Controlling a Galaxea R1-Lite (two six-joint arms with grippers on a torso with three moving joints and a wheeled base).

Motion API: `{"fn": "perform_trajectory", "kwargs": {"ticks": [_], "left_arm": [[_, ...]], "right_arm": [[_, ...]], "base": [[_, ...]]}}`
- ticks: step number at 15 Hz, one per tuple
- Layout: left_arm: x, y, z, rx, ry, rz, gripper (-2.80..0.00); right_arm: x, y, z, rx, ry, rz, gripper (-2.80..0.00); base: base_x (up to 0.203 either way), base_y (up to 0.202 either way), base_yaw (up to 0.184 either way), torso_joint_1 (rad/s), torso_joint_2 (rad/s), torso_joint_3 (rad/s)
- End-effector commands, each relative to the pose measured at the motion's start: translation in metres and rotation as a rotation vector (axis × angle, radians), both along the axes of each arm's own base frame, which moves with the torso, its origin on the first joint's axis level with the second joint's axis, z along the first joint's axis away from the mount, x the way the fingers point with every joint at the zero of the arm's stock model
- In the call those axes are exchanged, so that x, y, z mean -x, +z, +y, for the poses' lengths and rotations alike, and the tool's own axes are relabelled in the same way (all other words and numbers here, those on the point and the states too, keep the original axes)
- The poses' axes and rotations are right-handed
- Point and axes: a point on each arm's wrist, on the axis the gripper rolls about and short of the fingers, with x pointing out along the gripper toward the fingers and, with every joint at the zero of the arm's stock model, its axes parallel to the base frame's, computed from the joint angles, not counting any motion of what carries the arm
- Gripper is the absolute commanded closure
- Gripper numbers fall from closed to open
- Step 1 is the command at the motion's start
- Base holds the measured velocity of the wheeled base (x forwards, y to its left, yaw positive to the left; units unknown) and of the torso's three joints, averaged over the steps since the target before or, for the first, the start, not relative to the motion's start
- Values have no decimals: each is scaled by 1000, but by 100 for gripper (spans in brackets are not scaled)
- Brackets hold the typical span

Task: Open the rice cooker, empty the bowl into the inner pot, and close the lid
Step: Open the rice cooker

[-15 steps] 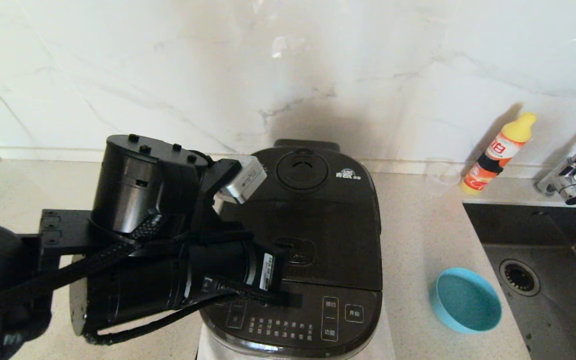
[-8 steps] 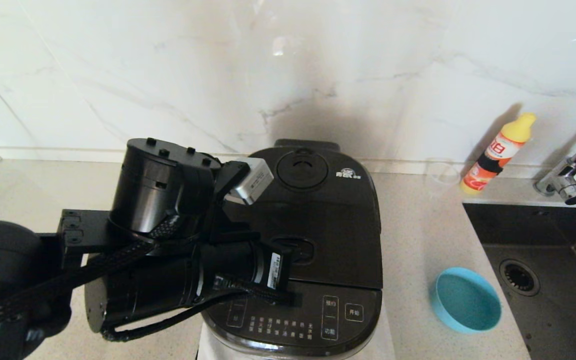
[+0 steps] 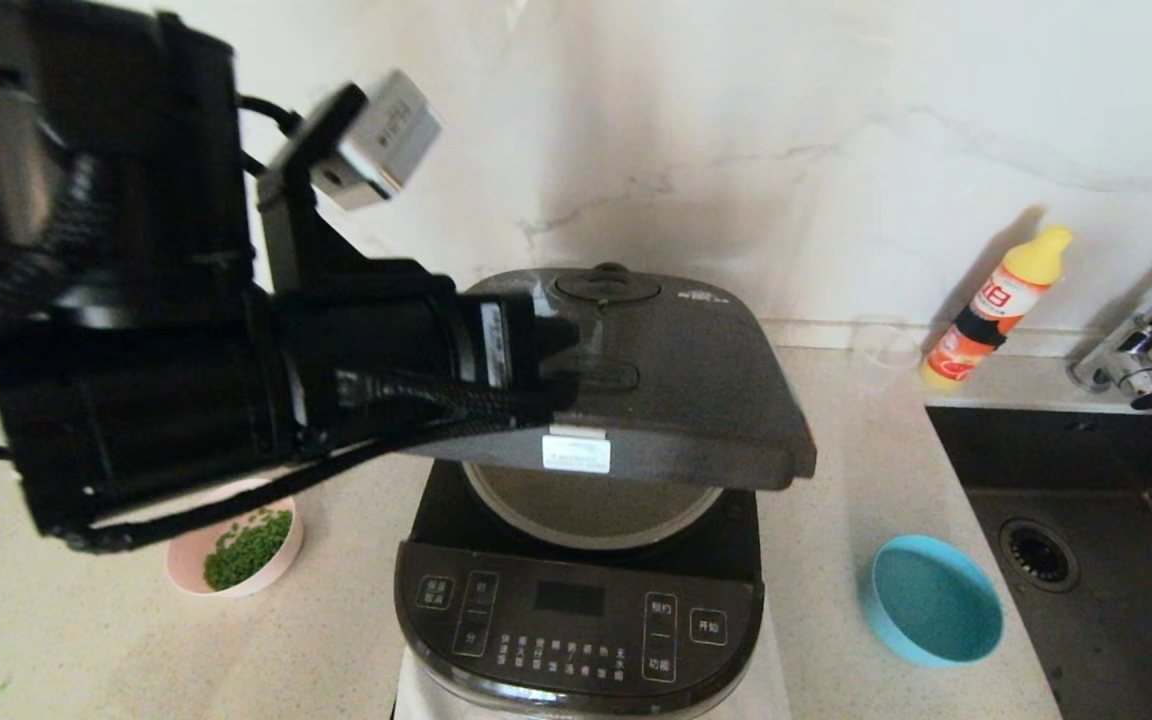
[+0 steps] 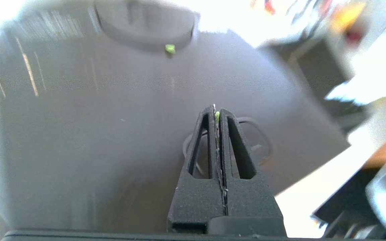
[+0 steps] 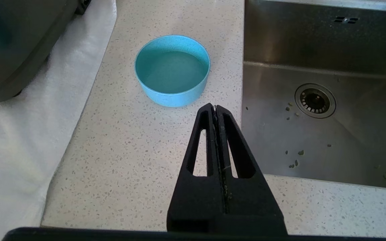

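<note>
My left gripper should move back from above the partly raised lid, where it blocks the lid's swing, and then push up from under its front edge.
The black rice cooker stands at the middle front of the counter. Its lid is raised part way, tilted up at the front. Beneath it shows the pale inner pot. My left gripper is shut, its tips over the lid beside the latch button; a tiny green bit sticks between the tips. A pink bowl of chopped greens sits left of the cooker. My right gripper hangs shut above the counter, near a blue bowl.
The blue bowl sits right of the cooker, beside the steel sink. At the back right stand an orange bottle, a clear cup and a faucet. A white cloth lies under the cooker.
The lid was shut and now stands half raised, showing the inner pot. My left arm has risen sharply, uncovering the pink bowl.
</note>
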Motion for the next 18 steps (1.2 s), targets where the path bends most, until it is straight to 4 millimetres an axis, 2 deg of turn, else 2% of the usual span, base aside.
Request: {"fn": "perform_trajectory", "kwargs": {"ticks": [1, 7, 8, 9, 11, 15, 18], "left_arm": [[11, 31, 13, 88, 8, -78, 0], [25, 107, 52, 306, 115, -288, 0], [32, 118, 61, 334, 126, -320, 0], [43, 121, 71, 336, 128, -323, 0], [65, 113, 90, 304, 118, -289, 0], [91, 44, 111, 165, 97, -145, 0], [106, -3, 120, 94, -8, -54, 0]], "right_arm": [[0, 0, 0, 0, 0, 1, 0], [0, 0, 0, 0, 0, 1, 0], [0, 0, 0, 0, 0, 1, 0], [0, 0, 0, 0, 0, 1, 0], [0, 0, 0, 0, 0, 1, 0], [0, 0, 0, 0, 0, 1, 0], [0, 0, 0, 0, 0, 1, 0]], "base": [[0, 0, 0, 0, 0, 0], [0, 0, 0, 0, 0, 0], [0, 0, 0, 0, 0, 0], [0, 0, 0, 0, 0, 0], [0, 0, 0, 0, 0, 0], [0, 0, 0, 0, 0, 0], [0, 0, 0, 0, 0, 0]]}}
